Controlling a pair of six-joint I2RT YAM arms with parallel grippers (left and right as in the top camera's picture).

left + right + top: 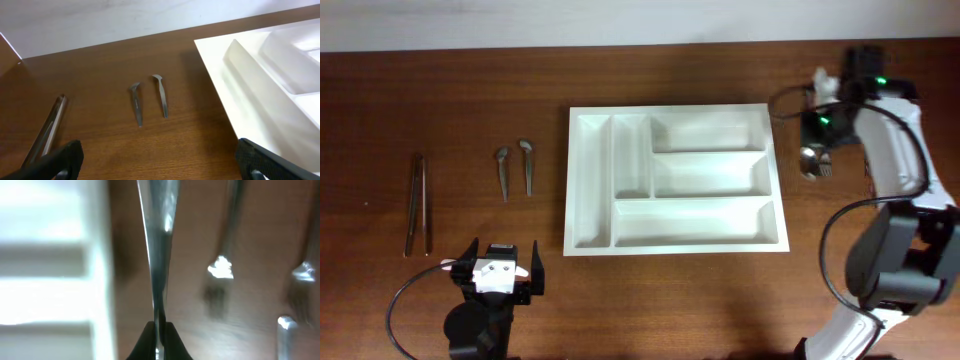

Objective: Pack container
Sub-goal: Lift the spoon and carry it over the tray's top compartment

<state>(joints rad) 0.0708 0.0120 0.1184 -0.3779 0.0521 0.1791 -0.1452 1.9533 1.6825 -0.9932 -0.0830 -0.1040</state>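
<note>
My right gripper is holding the spoon's handle (158,255) in its fingers, and the container's far compartment (709,131) is empty. It should keep swinging the spoon lengthwise into that compartment and then let go.
The container (572,180) is a large white compartment tray lying mid-table, and nothing shows in its compartments. Just right of its far right corner, my right gripper (816,132) is shut on a thin metal piece of cutlery (159,245), seen edge-on above the closed jaws (159,332). The container's white wall (100,255) lies to the left of it. A spoon and a fork (814,162) show below that gripper. My left gripper (500,266) stands open near the front left with only bare wood between its fingers (160,162). The container's edge (235,85) is to its right.
Two small spoons (515,170) lie left of the container and ahead of the left gripper (150,99). Two long thin metal pieces (417,203) lie further left (47,127). More blurred cutlery (220,272) lies on the wood right of the held piece.
</note>
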